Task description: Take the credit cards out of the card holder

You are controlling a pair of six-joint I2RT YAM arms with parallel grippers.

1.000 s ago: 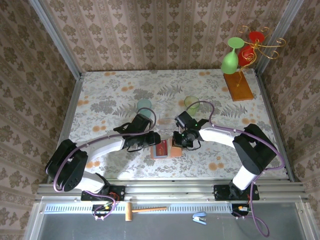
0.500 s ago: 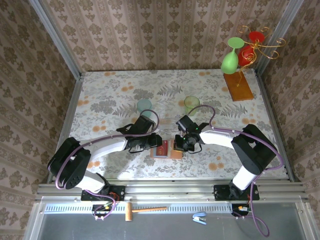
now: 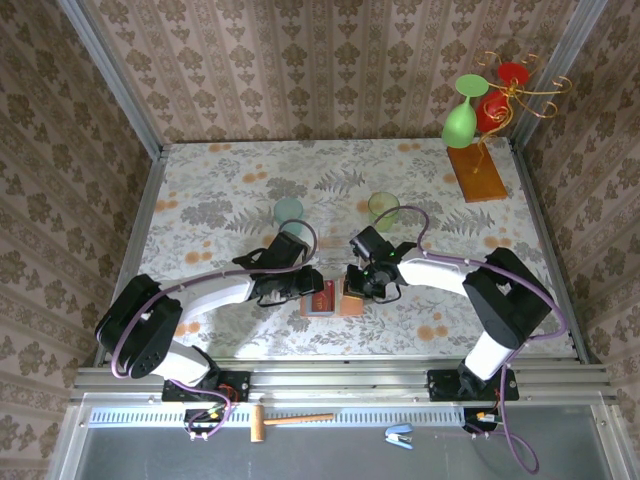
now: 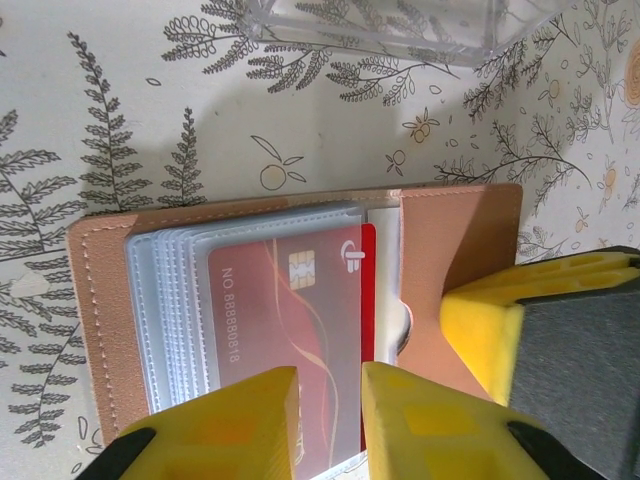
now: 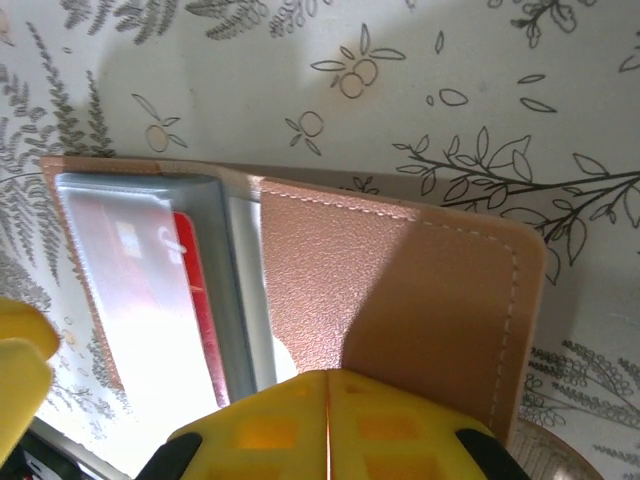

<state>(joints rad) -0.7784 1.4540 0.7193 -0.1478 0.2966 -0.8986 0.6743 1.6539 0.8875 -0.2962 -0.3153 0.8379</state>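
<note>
My right gripper is closed over the card holder's flap (image 5: 400, 280), and only the red card's edge sticks out of the sleeve. Next, my right gripper opens and pulls that edge (image 4: 369, 288).
The tan card holder (image 3: 345, 301) lies open on the table between both arms. Clear sleeves cover its left half (image 4: 100, 300), and a red credit card (image 4: 280, 300) with a chip lies flat in the top sleeve. My left gripper (image 4: 328, 385) hovers over that card's near edge, its yellow fingers (image 4: 240, 415) a narrow gap apart with nothing pinched between them. My right gripper (image 5: 328, 390) is shut and presses down on the holder's bare right flap (image 5: 400, 300). The red card's edge (image 5: 190, 270) shows beside the flap. From above, the left gripper (image 3: 303, 284) and right gripper (image 3: 355, 287) flank the holder.
A pale green cup (image 3: 288, 211) and a green cup (image 3: 383, 207) stand just behind the grippers. A glass stand with an orange-brown wooden base (image 3: 477, 172) holds a green glass (image 3: 460, 118) at the back right. A hammer (image 3: 290, 420) lies on the front ledge.
The left gripper's jaws have narrowed over the card. The right gripper has shifted slightly and pressed the right flap flatter.
</note>
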